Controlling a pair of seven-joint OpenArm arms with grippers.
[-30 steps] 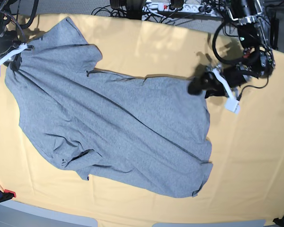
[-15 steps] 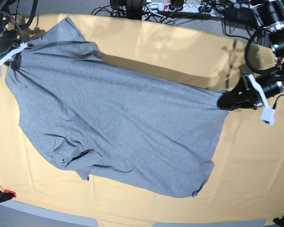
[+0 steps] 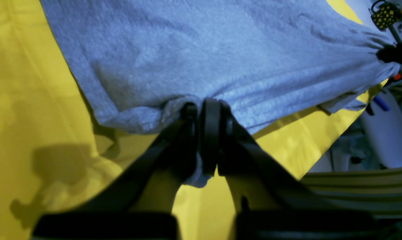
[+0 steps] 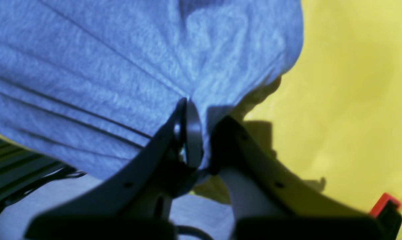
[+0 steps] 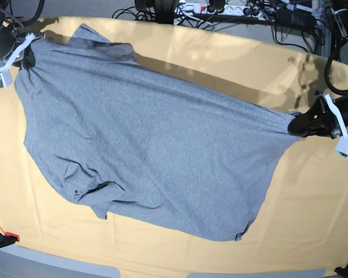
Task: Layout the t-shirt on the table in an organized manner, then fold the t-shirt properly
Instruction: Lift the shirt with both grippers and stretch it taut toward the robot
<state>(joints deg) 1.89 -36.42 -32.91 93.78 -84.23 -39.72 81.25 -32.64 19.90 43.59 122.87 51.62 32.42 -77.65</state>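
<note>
The robot's two grips hold the t-shirt's edge (image 5: 180, 83) taut between them while the t-shirt's body trails behind, so the right gripper should keep pulling toward the table's near edge (image 5: 55, 17), on the robot's own side, and let go there.
The grey t-shirt (image 5: 145, 139) is stretched across the yellow-orange table (image 5: 313, 208) from top left to right, its plain side up, no lettering showing. My left gripper (image 5: 294, 124) at the right is shut on a bunched bit of the shirt's edge; in the left wrist view the black fingers (image 3: 211, 123) pinch the fabric (image 3: 201, 60). My right gripper (image 5: 28, 57) at the top left is shut on another part of the shirt's edge (image 4: 137, 66), its fingers (image 4: 190, 133) closed on a fold. The stretch between the two grips is taut and lifted, casting a shadow; the lower part lies wrinkled on the table.
Cables and a power strip (image 5: 214, 8) lie beyond the table's near edge, on the robot's own side. A red-tipped clamp (image 5: 6, 236) sits at the lower left corner. Bare tablecloth lies right of and below the shirt.
The left gripper closed on the shirt's edge and pulled it rightward. The right gripper moved toward the table's near edge. The shirt is now stretched taut between them.
</note>
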